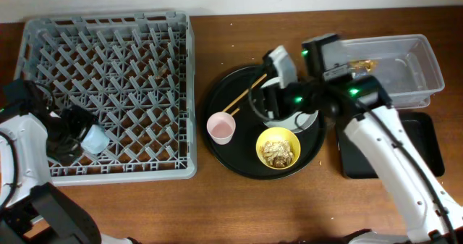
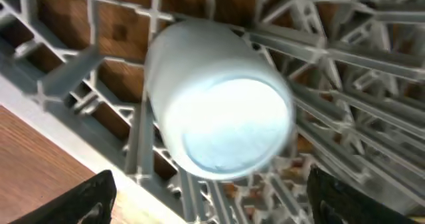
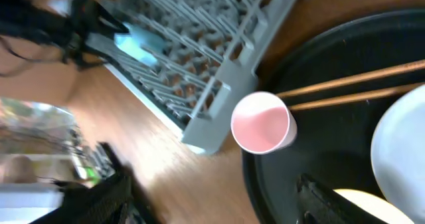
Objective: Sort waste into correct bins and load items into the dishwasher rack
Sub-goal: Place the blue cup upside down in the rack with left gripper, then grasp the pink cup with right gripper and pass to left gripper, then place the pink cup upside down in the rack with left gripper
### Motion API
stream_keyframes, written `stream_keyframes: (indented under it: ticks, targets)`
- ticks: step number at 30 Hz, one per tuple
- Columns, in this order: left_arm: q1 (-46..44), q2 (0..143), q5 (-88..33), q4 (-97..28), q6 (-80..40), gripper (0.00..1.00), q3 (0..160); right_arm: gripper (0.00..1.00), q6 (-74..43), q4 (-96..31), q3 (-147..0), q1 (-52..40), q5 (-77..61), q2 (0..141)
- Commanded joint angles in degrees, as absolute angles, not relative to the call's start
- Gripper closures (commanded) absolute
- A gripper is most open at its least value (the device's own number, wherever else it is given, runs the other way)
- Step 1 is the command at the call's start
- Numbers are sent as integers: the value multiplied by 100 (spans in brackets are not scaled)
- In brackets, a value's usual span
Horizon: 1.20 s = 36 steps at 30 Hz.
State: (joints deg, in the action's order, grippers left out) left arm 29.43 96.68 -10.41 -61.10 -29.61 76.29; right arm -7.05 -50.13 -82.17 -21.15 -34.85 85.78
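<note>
The pink cup [image 1: 221,132] is standing with its opening up [image 1: 221,122] across from the rack, so next my right gripper should pick the cup up, tip it onto its side and pass it to my left gripper for loading.
The light-blue cup [image 1: 95,138] stands upside down on the grey dishwasher rack [image 1: 108,41] near its front left; in the left wrist view the cup [image 2: 219,121] is just beyond my fingertips. My left gripper [image 1: 72,132] [image 2: 212,201] is open and apart from the cup. My right gripper [image 1: 266,99] [image 3: 212,191] is open and empty above the round black tray [image 1: 228,92]. On that tray are the pink cup [image 1: 221,128] [image 3: 261,123], the chopsticks [image 1: 244,93] [image 3: 352,91], the pale plate [image 1: 307,121] [image 3: 398,144] and the yellow bowl [image 1: 278,148] holding food scraps. The napkin is out of view.
The clear tub [image 1: 405,48] at the back right holds a brown-gold wrapper [image 1: 362,63]. The shallow black tray [image 1: 419,146] lies in front of it, partly under my right arm. The rack's corner [image 3: 206,141] is close to the round tray's edge.
</note>
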Motion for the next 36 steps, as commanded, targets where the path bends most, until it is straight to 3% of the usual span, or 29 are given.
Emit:
stream_keyframes:
  ticks: [1, 3, 5, 7, 8, 9, 10, 15, 18, 21, 26, 36]
  targets:
    - [2880, 9533, -1291, -6757, -2676, 7, 8521, 28, -1039, -4967, -8040, -2932, -1640, 8995]
    - [2550, 9330, -1490, -6925, -2171, 7, 8851, 30, -1280, -4637, -8040, -3334, -716, 9524]
    - [2062, 9035, -2600, -6716, -926, 8, 8925, 35, -1396, -4077, -8040, -3459, -349, 10265]
    - [1776, 8973, -3398, -6711, -421, 7, 8925, 39, -1605, -3809, -8040, -3363, -104, 10816]
    - [1682, 8976, -3516, -6748, -419, 6, 8925, 57, -1739, -3802, -8040, -3306, -130, 11026]
    - [1559, 8976, -3667, -6801, -416, 5, 8925, 80, -1747, -3804, -8040, -3251, -353, 11155]
    - [1428, 8976, -4042, -6796, -381, 5, 8925, 96, -1745, -3787, -8042, -3236, -565, 11163]
    - [1022, 8982, -6300, -6344, -165, 1, 8925, 96, -1317, -4342, -8593, -2801, -1861, 10127]
    - [1011, 9002, -7483, -6254, -169, 1, 8925, 96, -178, -4187, -8842, -2049, -5315, 9122]
    - [788, 9002, -8833, -6215, -167, 2, 8925, 96, -40, -3599, -8842, -1761, -7220, 8952]
    - [-176, 8995, -9019, -6215, -211, 3, 8925, 96, -45, -3312, -8840, -1765, -7043, 9017]
    - [-561, 8976, -9013, -6195, -207, 32, 8925, 96, -801, -2539, -8840, -1767, -6726, 9205]
